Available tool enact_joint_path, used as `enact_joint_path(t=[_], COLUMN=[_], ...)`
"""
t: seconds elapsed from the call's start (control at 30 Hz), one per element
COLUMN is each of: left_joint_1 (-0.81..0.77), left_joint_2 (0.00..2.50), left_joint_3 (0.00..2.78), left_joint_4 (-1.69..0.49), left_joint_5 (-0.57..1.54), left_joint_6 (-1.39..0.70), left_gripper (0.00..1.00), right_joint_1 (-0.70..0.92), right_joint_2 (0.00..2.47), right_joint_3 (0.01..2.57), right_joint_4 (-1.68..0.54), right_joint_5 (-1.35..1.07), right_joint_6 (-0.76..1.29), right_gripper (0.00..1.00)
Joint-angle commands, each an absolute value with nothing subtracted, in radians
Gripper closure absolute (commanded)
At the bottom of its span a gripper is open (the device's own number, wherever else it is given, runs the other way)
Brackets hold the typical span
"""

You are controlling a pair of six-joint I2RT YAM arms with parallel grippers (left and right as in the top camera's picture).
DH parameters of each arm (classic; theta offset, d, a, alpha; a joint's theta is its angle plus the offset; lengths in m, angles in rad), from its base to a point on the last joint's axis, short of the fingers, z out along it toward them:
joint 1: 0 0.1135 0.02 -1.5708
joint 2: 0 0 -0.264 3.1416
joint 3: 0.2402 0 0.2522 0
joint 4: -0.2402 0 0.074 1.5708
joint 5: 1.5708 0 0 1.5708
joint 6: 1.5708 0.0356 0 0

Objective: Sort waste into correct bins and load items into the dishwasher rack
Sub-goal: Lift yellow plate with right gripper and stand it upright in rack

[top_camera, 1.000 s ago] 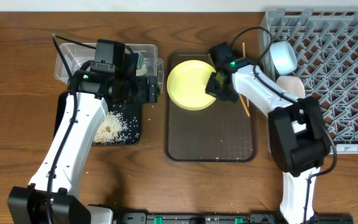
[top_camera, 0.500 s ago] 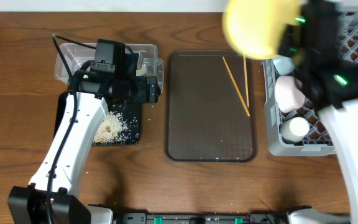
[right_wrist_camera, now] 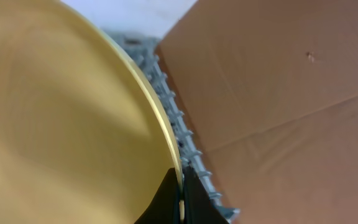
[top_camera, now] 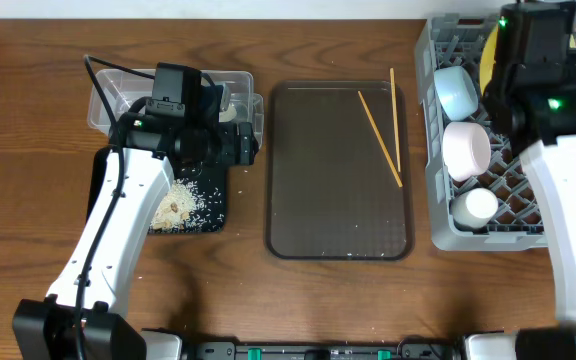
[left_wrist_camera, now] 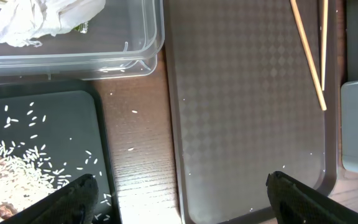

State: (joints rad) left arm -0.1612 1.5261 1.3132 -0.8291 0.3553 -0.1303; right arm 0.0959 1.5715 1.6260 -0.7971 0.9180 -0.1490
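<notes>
I should keep lowering the pale yellow plate (top_camera: 488, 62) with my right gripper, on edge beside the light blue bowl, until the rack's open rows (top_camera: 514, 178) hold it up. Then I should let go.
My right gripper (right_wrist_camera: 180, 194) is shut on the rim of the pale yellow plate (right_wrist_camera: 61, 118). It holds the plate on edge (top_camera: 489, 52) over the far middle part of the grey dishwasher rack (top_camera: 438, 232). The light blue bowl (top_camera: 454, 90), the white bowl (top_camera: 465, 150) and the small white cup (top_camera: 473, 207) sit in the rack's left column. Two chopsticks (top_camera: 379, 124) lie on the brown serving tray (top_camera: 338, 210). My left gripper (left_wrist_camera: 182, 193) is open and empty over the gap between the black tray (left_wrist_camera: 73, 118) and the serving tray. The white crumpled scrap (left_wrist_camera: 36, 18) lies in the clear tub (left_wrist_camera: 138, 59). Rice (top_camera: 178, 205) lies in the black tray.
A few rice grains lie on the wood (left_wrist_camera: 132, 149) between the black tray and the serving tray. The rack's edge (right_wrist_camera: 191, 155) shows beside the plate, with brown cardboard (right_wrist_camera: 291, 93) behind it. My left arm (top_camera: 118, 220) lies over the black tray's left side.
My right gripper lifted the yellow plate off the brown serving tray and carried it right to the rack, where it now stands on edge. The chopsticks are uncovered. The left arm has not moved.
</notes>
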Motion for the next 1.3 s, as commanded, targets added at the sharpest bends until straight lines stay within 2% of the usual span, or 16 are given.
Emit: enact_joint_path(t=[0.0,0.43,0.63,0.7,0.77,0.8,0.83,0.9,1.03,1.1,1.27], left_joint_1=[-0.165,-0.165,-0.165,-0.165,-0.165,-0.165,-0.165,-0.165,-0.165,-0.165,-0.165], left_joint_2=[1.532,1.532,1.532,1.532,1.532,1.532,1.532,1.532,1.532,1.532,1.532], left_joint_3=[1.324,1.324,1.324,1.324,1.324,1.324,1.324,1.324,1.324,1.324,1.324], left_joint_4=[-0.830,-0.830,-0.830,-0.830,-0.830,-0.830,-0.830,-0.830,-0.830,-0.830,-0.830], left_joint_5=[0.346,0.346,0.346,0.346,0.346,0.346,0.346,0.346,0.346,0.346,0.346], left_joint_6=[-0.128,-0.128,-0.128,-0.128,-0.128,-0.128,-0.128,-0.128,-0.128,-0.128,-0.128], left_gripper=[0.10,0.10,0.11,0.10,0.11,0.10,0.11,0.10,0.11,0.10,0.11], right_joint_1=[0.053,-0.060,-0.081,-0.079,-0.077,-0.077,-0.077,-0.078,-0.078,-0.078,-0.077], right_joint_2=[1.629,1.801,1.869,1.885,1.898,1.898,1.898,1.888,1.827,1.776,1.613], right_joint_3=[1.621,1.621,1.621,1.621,1.621,1.621,1.621,1.622,1.628,1.636,1.637], right_joint_4=[-0.798,-0.727,-0.707,-0.707,-0.707,-0.708,-0.709,-0.710,-0.728,-0.747,-0.766], right_joint_5=[0.973,0.957,0.847,0.823,0.763,0.716,0.677,0.626,0.480,0.353,-0.084], right_joint_6=[-0.229,-0.230,-0.234,-0.233,-0.233,-0.229,-0.212,-0.163,-0.101,-0.101,0.005], right_gripper=[0.99,0.99,0.98,0.90,0.62,0.42,0.30,0.17,0.09,0.01,0.01])
